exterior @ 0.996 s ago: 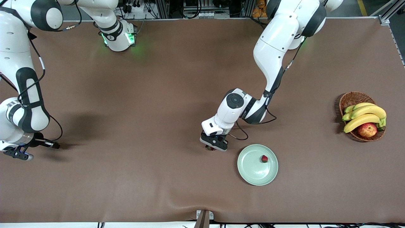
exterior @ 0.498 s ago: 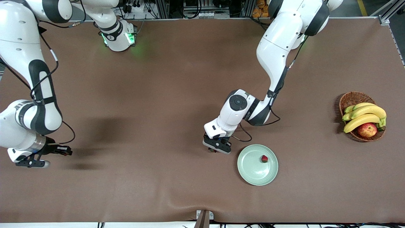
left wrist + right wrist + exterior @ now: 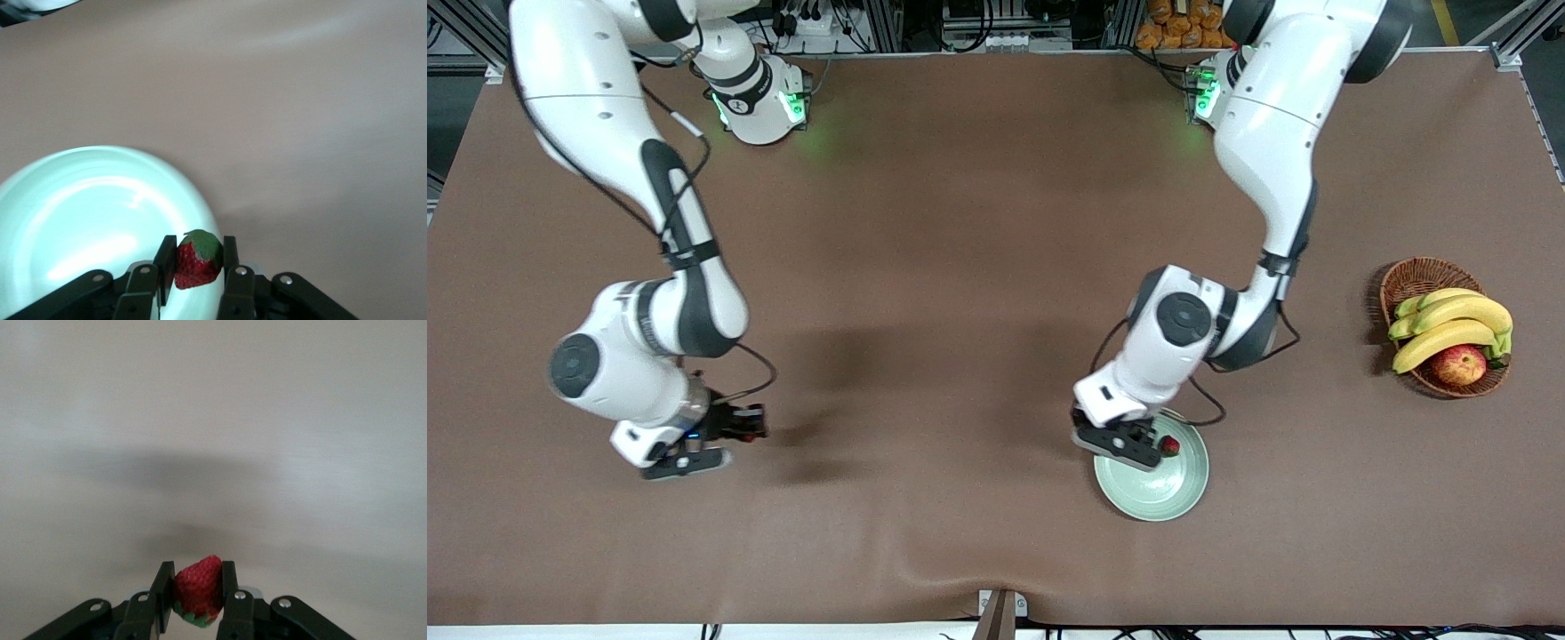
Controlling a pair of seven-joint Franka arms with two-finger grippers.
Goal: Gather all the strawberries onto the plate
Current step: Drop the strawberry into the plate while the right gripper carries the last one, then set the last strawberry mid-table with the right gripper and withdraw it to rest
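Note:
A strawberry far from the plate [image 3: 199, 590] is in my right gripper, so that gripper should put it down on the open cloth nearer the plate [image 3: 1040, 364] for my left gripper.
The pale green plate [image 3: 1158, 494] lies on the brown table with one strawberry [image 3: 1170, 445] resting in it. My left gripper [image 3: 1128, 450] hangs over the plate's edge toward the right arm's end, shut on a second strawberry [image 3: 198, 260]. The left wrist view shows that berry's green cap up, above the plate's rim [image 3: 87, 213]. My right gripper [image 3: 690, 457] is low over bare table toward the right arm's end, well away from the plate. It is shut on a third strawberry [image 3: 198, 590], held cap down between the fingers [image 3: 229, 577].
A brown wicker basket [image 3: 1414, 277] with bananas [image 3: 1449, 327] and an apple [image 3: 1458, 364] stands at the left arm's end of the table. Brown cloth covers the table between the two grippers.
The left gripper has carried its strawberry from beside the plate to over its rim. The right arm has swung in from the table's end toward the middle, still holding its berry.

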